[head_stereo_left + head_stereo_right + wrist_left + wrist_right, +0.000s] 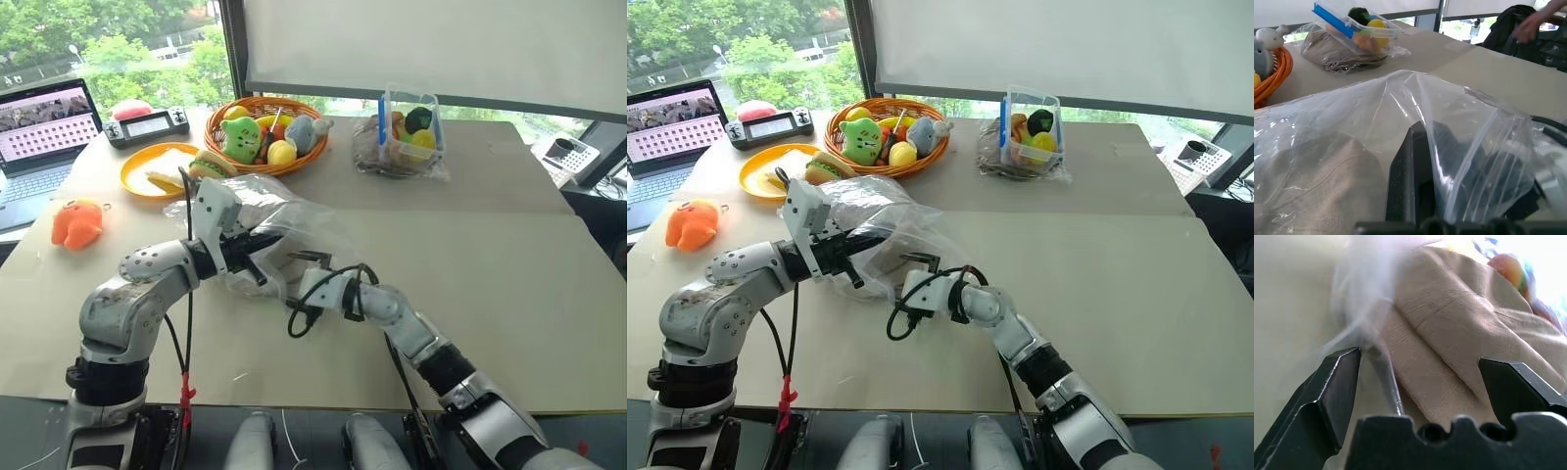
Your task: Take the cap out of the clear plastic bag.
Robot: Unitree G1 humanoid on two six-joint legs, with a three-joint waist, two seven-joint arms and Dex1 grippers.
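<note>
The robot's left gripper is busy with the bag's raised edge, so the right gripper should pinch the cap's fabric at the bag's opening and pull it while the left gripper keeps hold of the bag.
The clear plastic bag lies crumpled in the middle of the table, with one edge raised off the surface. My left gripper is shut on that raised edge, the film draped over its finger. The beige cap lies inside the bag and shows through the film. At the bag's mouth my right gripper is open and points in at the cap. Its fingertips stand wide apart, with the cap's fabric just beyond them and nothing gripped.
Behind the bag are an orange wicker basket of plush toys and a yellow plate. An orange plush toy and a laptop sit at the left. A clear box of fruit stands at the back right. A person's hand shows beyond the table.
</note>
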